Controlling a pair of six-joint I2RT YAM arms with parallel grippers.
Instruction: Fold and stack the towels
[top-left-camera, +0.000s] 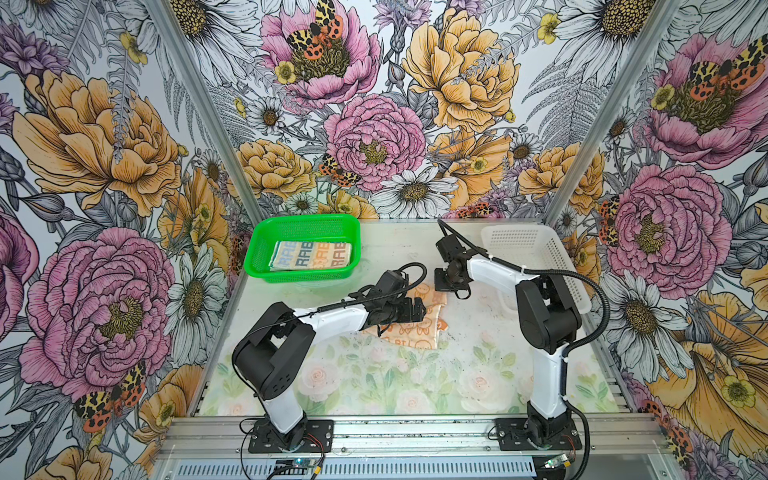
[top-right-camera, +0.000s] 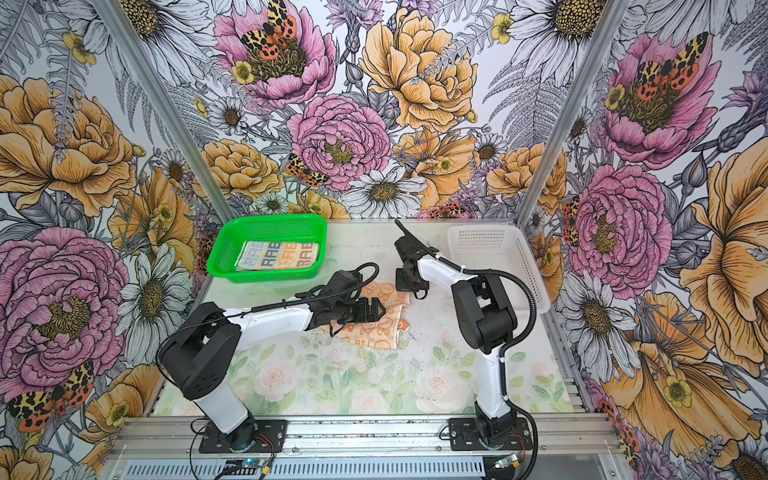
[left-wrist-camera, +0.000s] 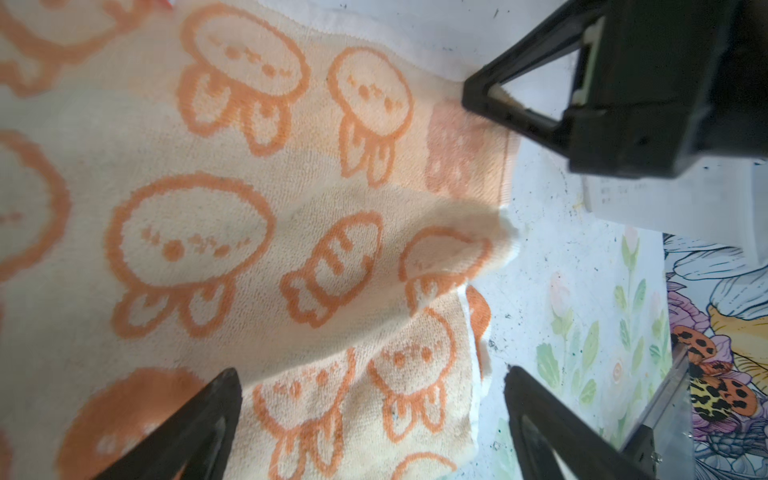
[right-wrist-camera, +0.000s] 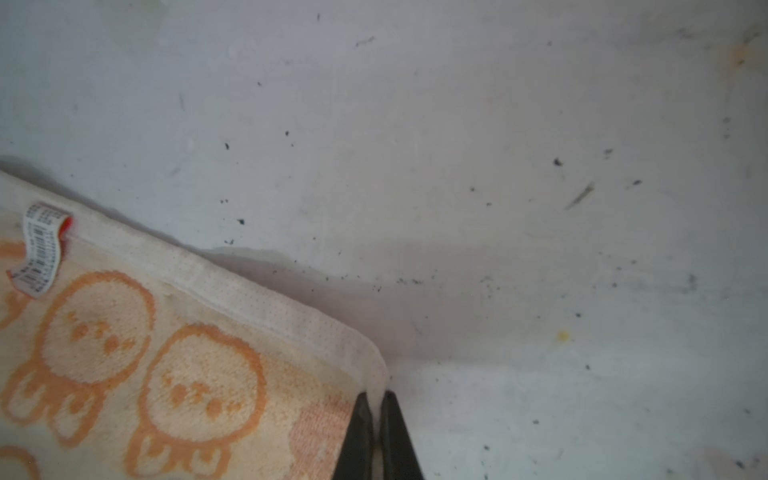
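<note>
The orange towel's near folds (left-wrist-camera: 352, 380) are under my left gripper, but the towel's far hem corner (right-wrist-camera: 17, 198) by the label lies free. Next, I take hold of that corner before I lift.
The orange towel (top-left-camera: 415, 332) (top-right-camera: 384, 328) with bunny outlines lies rumpled and partly folded over itself at the middle of the table. My left gripper (top-left-camera: 422, 309) (left-wrist-camera: 372, 374) hovers open just over it, its fingers (left-wrist-camera: 208, 415) astride the towel's right edge. My right gripper (top-left-camera: 445, 290) (right-wrist-camera: 376, 399) is shut on the orange towel's far corner (right-wrist-camera: 365, 365), pinching the white hem. A sewn label (right-wrist-camera: 39, 249) shows on that edge. The cream towel (top-left-camera: 311, 255) (top-right-camera: 278, 254) with "RABBIT" lettering lies folded in the green basket (top-left-camera: 303, 222).
The green basket (top-right-camera: 270, 220) stands at the back left of the table. A white mesh basket (top-left-camera: 536, 249) (top-right-camera: 498, 249) stands at the back right, behind the right arm. Floral walls close in on three sides.
</note>
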